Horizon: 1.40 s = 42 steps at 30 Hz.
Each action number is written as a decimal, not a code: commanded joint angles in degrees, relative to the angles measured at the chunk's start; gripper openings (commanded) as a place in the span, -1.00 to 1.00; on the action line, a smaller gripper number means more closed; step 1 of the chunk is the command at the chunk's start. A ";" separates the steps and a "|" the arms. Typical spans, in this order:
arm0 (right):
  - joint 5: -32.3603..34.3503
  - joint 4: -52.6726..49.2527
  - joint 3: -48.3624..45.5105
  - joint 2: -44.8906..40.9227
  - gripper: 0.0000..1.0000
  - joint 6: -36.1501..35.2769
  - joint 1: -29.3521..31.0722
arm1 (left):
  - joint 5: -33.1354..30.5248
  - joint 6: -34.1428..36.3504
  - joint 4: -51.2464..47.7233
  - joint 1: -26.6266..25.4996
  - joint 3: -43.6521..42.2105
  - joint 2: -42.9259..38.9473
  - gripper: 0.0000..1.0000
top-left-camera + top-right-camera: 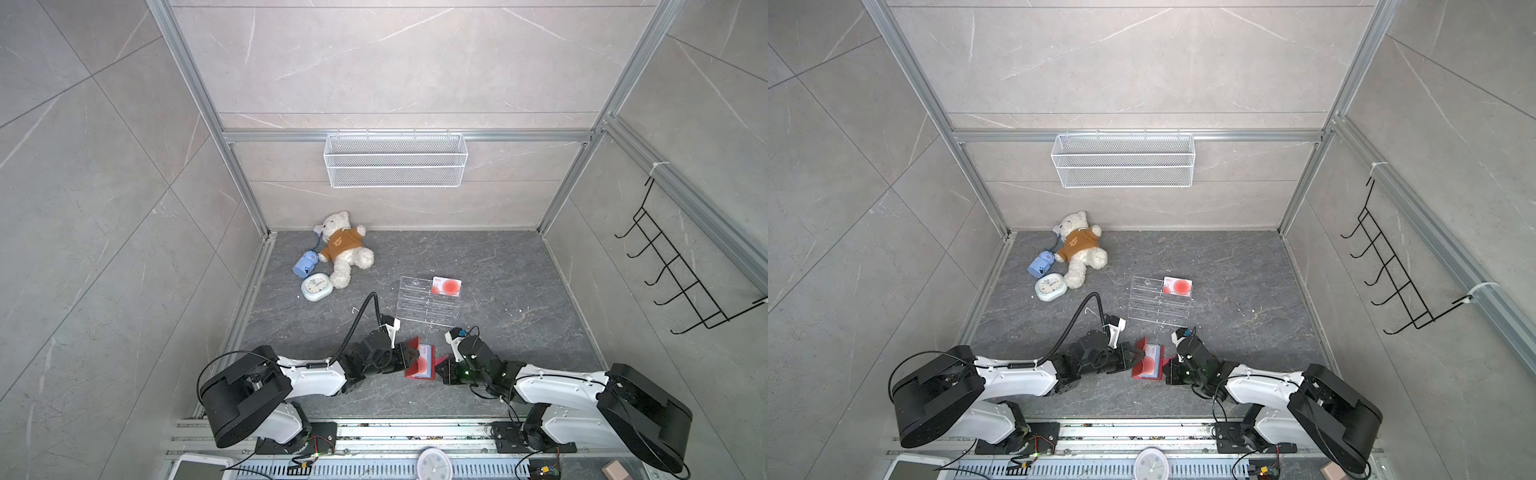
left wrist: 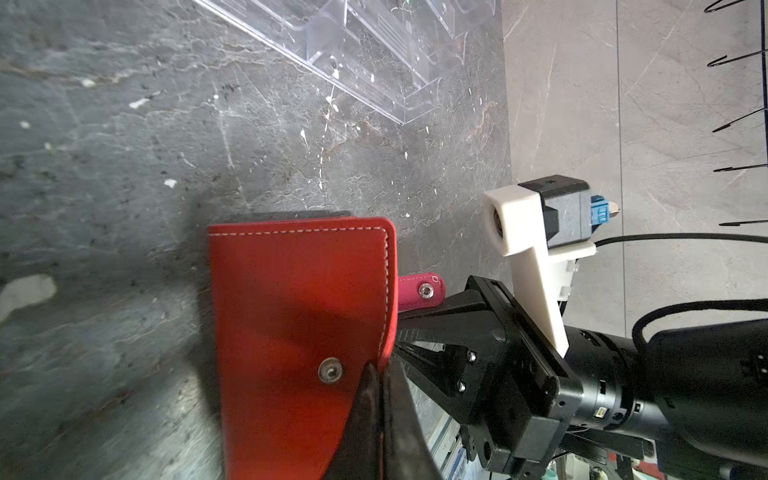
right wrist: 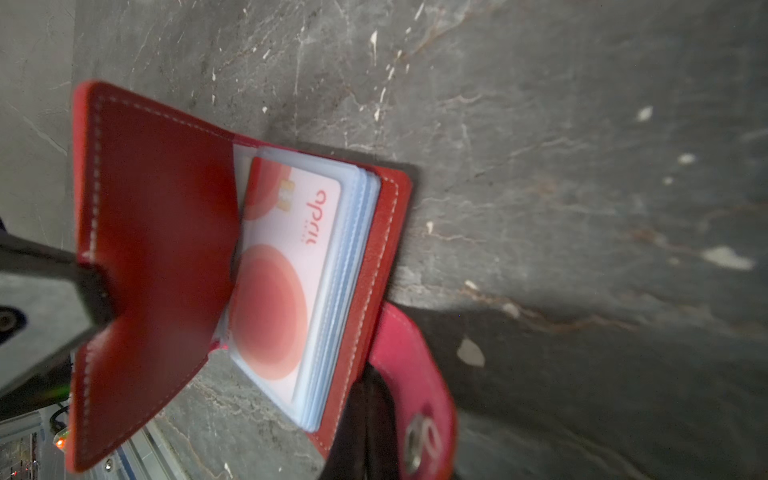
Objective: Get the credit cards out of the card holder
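Observation:
The card holder's cover (image 1: 413, 345) is half open in my left gripper. Next, I let go of the cover's edge and push the cover's inner side (image 1: 413, 370) flat before I take the card.
The red card holder (image 1: 419, 362) (image 1: 1148, 362) stands open between my two grippers, near the front of the dark floor. My left gripper (image 1: 409, 353) (image 2: 384, 399) is shut on the edge of its left cover (image 2: 299, 316). My right gripper (image 1: 439, 366) (image 3: 365, 415) is shut on the right cover's edge, beside the pink snap tab (image 3: 415, 395) (image 2: 419, 291). Inside, a white credit card (image 3: 282, 270) with a red circle lies in the top pale blue sleeve. Another credit card (image 1: 446, 286) (image 1: 1177, 286) sits in the clear acrylic rack (image 1: 419, 307) (image 1: 1152, 309).
A teddy bear (image 1: 343, 249), a blue toy (image 1: 304, 266) and a small clock (image 1: 316, 286) lie at the back left. A white wire basket (image 1: 395, 160) hangs on the back wall and a black hook rack (image 1: 681, 270) on the right wall.

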 commanded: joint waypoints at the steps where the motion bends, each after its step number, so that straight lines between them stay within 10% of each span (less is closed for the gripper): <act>1: -0.46 -0.16 -0.28 0.11 -0.88 -0.06 0.19 | 0.88 0.29 3.30 -0.22 1.07 -0.05 -1.00; 20: -0.49 -0.37 -0.50 -0.42 -0.88 0.07 0.22 | -10.59 7.91 -25.18 -0.24 -0.61 -14.38 -1.00; 42: -0.03 -4.86 1.20 -6.66 -0.67 1.00 0.20 | -21.56 5.80 -44.40 -0.19 2.36 -31.72 0.26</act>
